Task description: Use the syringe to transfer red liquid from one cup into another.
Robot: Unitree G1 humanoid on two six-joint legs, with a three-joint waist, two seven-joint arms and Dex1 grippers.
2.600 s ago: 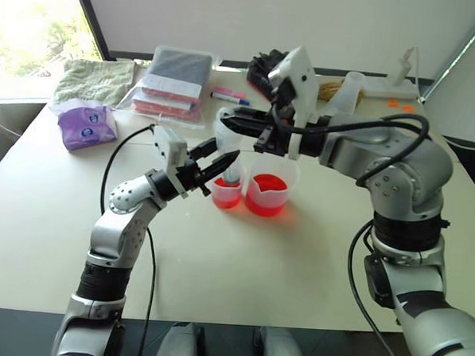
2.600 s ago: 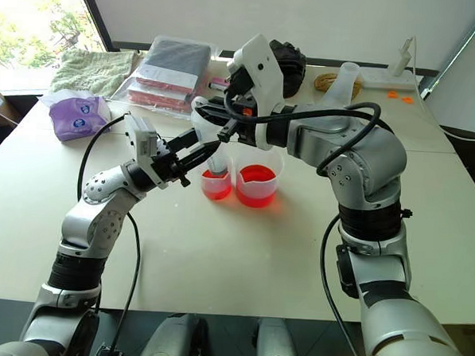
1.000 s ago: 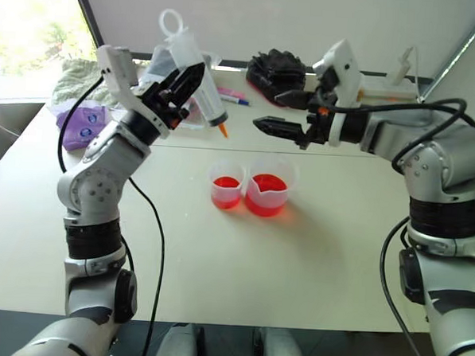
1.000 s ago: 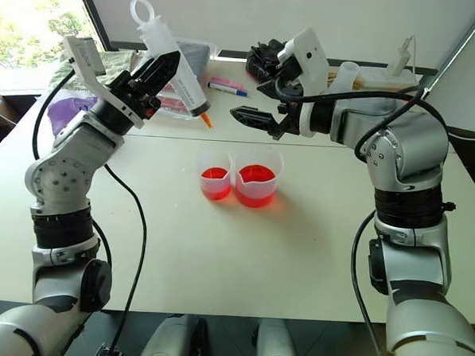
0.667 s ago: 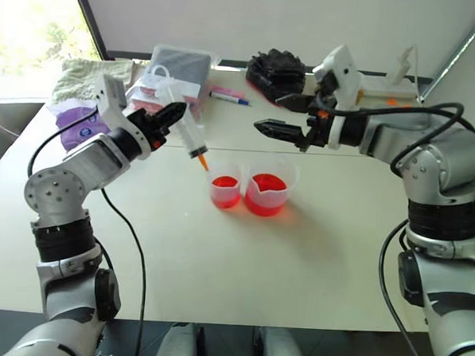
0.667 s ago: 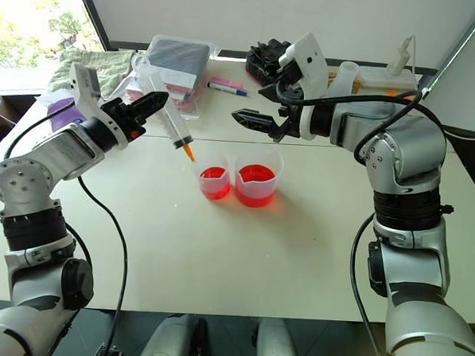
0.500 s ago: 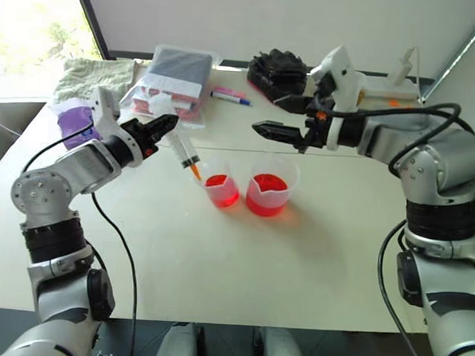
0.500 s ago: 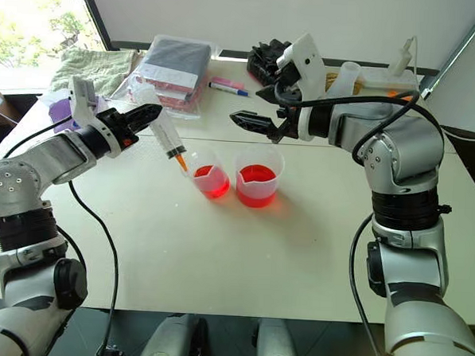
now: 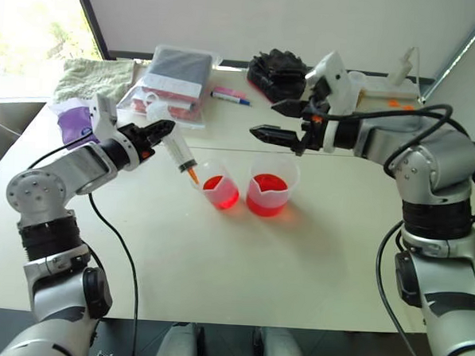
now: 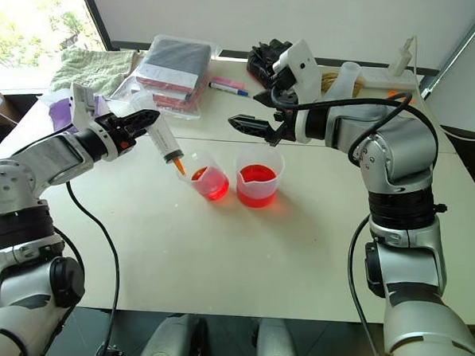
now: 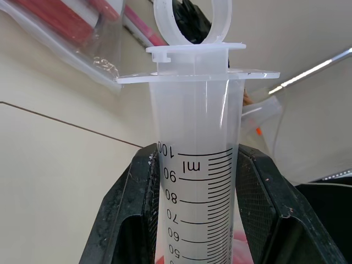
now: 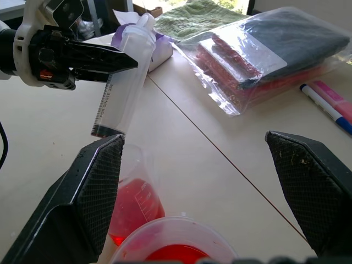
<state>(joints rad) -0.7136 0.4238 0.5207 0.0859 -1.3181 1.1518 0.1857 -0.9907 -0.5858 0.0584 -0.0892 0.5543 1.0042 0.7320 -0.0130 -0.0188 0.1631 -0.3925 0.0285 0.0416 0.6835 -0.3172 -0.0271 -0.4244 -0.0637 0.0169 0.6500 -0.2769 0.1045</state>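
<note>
The syringe's orange tip (image 9: 194, 176) is tilting the narrower cup by the cup's rim, so my left gripper needs to move right gently, toward the cups, to stand the cup upright (image 9: 221, 191) and then lift the tip clear.
My left gripper (image 9: 154, 130) is shut on the barrel of the syringe (image 9: 172, 147), a large clear one slanting down to the right. Its orange tip (image 9: 193, 176) is at the rim of the narrower cup (image 9: 218, 190), which holds red liquid (image 9: 222, 195) and tilts with its rim toward the syringe. In the left wrist view the syringe (image 11: 196, 181) stands clamped between both black fingers (image 11: 130, 220). The wider spouted cup (image 9: 268, 195) with red liquid stands upright just to the right. My right gripper (image 9: 264, 120) hovers open above and behind the cups, empty.
At the back of the table lie a plastic bag of packets (image 9: 173, 80), a blue-capped pen (image 9: 230, 98), a black bundle (image 9: 277, 68), a green towel (image 9: 95, 76) and a purple pack (image 9: 76, 122). A white power strip (image 9: 385, 92) sits at the back right.
My left arm has brought the syringe down from high at the left to the narrower cup's rim, and that cup has tipped. The right gripper has stayed put, open.
</note>
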